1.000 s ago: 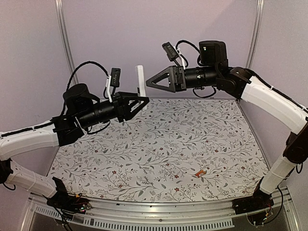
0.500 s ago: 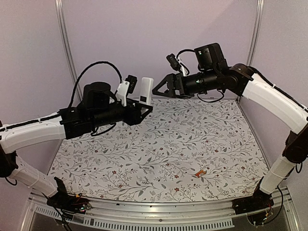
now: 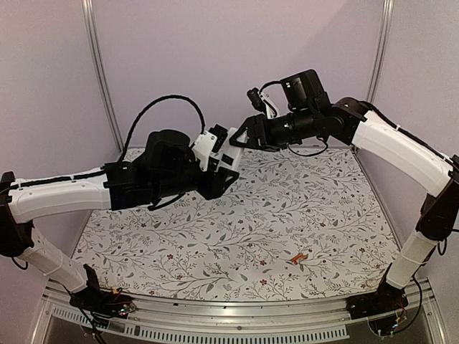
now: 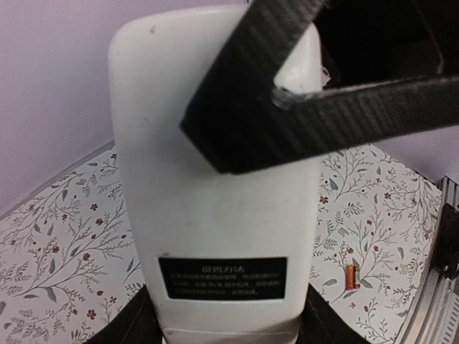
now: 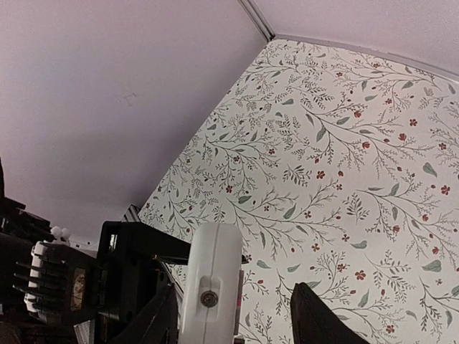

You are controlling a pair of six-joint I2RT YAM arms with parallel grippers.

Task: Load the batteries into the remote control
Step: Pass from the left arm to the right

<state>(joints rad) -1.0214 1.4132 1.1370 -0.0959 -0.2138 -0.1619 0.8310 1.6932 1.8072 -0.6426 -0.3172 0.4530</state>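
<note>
The remote control's lower end is in my left gripper, so my right gripper should hold the remote control's upper end while my left gripper lets go and grabs the battery cover.
The remote control is a slim white handset, held upright in the air with its plain back and black label facing the left wrist camera. My left gripper is shut on its lower end. My right gripper straddles its upper end, and one black finger lies across the back. In the right wrist view the remote control stands between the jaws of my right gripper, close to one finger with a gap to the other. The batteries lie as small orange cylinders on the mat, also in the left wrist view.
A floral mat covers the table below both raised arms. Purple walls close the back and sides, with metal posts in the corners. An aluminium rail runs along the near edge.
My left arm has swung right and turned the remote. My right gripper has come down and left over the remote's top end, and its jaws have narrowed.
</note>
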